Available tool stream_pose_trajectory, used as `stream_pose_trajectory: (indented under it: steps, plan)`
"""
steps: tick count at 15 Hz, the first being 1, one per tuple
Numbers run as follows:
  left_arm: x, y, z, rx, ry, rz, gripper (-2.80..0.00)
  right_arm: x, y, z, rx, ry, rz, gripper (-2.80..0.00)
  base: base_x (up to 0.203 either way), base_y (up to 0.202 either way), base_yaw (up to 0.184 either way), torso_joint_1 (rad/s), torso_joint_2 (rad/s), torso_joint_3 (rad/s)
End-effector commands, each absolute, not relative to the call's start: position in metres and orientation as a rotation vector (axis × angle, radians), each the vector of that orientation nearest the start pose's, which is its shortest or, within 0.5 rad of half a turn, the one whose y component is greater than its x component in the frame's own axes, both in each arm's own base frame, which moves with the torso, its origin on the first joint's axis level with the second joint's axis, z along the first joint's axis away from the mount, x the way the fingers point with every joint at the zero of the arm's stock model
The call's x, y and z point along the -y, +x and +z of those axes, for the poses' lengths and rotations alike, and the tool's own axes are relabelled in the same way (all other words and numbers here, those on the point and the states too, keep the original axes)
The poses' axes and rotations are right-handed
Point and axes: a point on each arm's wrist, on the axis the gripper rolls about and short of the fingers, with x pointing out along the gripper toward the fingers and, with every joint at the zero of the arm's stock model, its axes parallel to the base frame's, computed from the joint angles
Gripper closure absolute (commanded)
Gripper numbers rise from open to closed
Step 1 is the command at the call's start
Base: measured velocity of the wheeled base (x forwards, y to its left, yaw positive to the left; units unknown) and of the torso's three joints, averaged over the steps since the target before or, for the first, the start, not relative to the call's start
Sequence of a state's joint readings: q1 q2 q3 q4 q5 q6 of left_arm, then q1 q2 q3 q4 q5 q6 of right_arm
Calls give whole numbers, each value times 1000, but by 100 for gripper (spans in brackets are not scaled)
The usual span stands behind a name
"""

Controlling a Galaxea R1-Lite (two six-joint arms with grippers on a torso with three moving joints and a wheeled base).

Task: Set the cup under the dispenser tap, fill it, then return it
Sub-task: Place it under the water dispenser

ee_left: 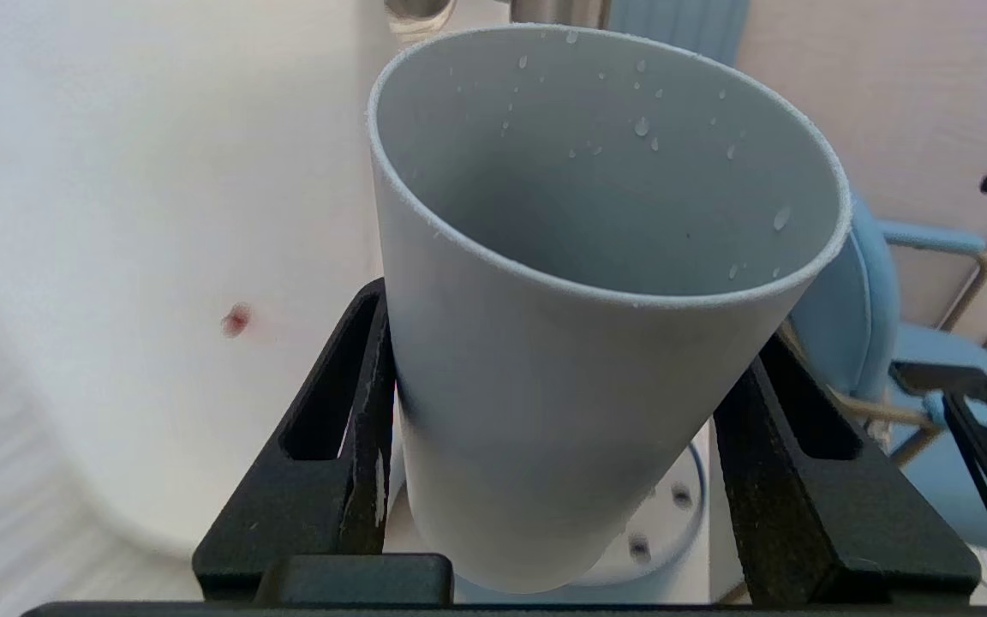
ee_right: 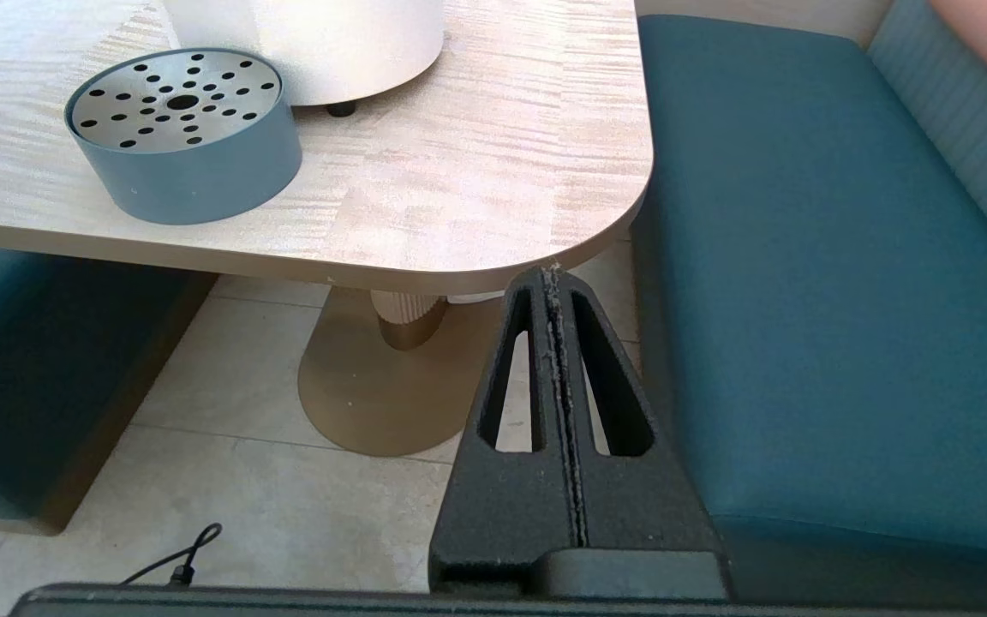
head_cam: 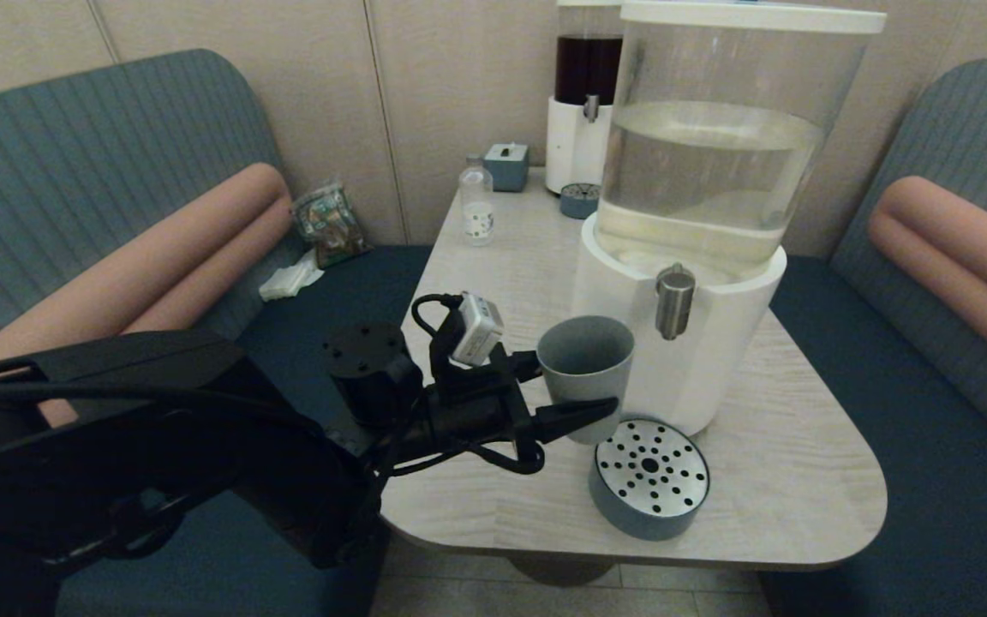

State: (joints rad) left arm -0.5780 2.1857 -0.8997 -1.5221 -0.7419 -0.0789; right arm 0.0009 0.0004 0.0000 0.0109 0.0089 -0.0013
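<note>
The cup stands upright and its rim [head_cam: 585, 345] is below the tap's spout, so the robot's left gripper keeps moving the cup over the empty drip tray [head_cam: 652, 467] until the cup's bottom rests there.
My left gripper [head_cam: 579, 387] is shut on the grey-blue cup [head_cam: 584, 364], one black finger on each side of its wall [ee_left: 545, 411]. The cup is upright and looks empty, with only droplets on its inner wall. It is just left of the brushed-metal tap [head_cam: 675, 300], its rim a little below the spout and not beneath it. The tap sticks out of the white base [head_cam: 720, 343] under the clear tank of pale liquid [head_cam: 716, 154]. The round perforated drip tray [head_cam: 649, 476] lies beside the cup's bottom. My right gripper [ee_right: 552, 276] is shut on nothing, parked in front of the table's near edge.
At the back of the table [head_cam: 785, 480] stand a dark-liquid dispenser [head_cam: 588, 94] with its small tray [head_cam: 579, 200], a clear labelled bottle [head_cam: 476, 206] and a blue box [head_cam: 506, 164]. Blue sofa seats flank the table; a snack bag [head_cam: 331, 223] lies on the left seat.
</note>
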Motion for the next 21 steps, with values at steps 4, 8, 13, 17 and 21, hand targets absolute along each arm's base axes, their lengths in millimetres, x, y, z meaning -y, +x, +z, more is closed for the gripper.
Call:
stream_pose_trajectory:
  steps: [4,8,13,17,21]
  plan:
    - [258,328,93,178,-69,-1358,0,0,-23,74,-11,-1,11,0,0,0,0,0,0,0]
    - [276,327,84,175,-81,-1379,0,0,-23,74,-11,-1,11,0,0,0,0,0,0,0]
    - [287,340,68,175,-95,-1366,0,0,-23,74,-11,-1,11,0,0,0,0,0,0,0]
    - [287,340,68,176,-96,-1366,0,0,-23,74,-11,-1,10,0,0,0,0,0,0,0]
    - [286,338,73,185,-94,-1365,0,0,-23,74,-11,-1,10,0,0,0,0,0,0,0]
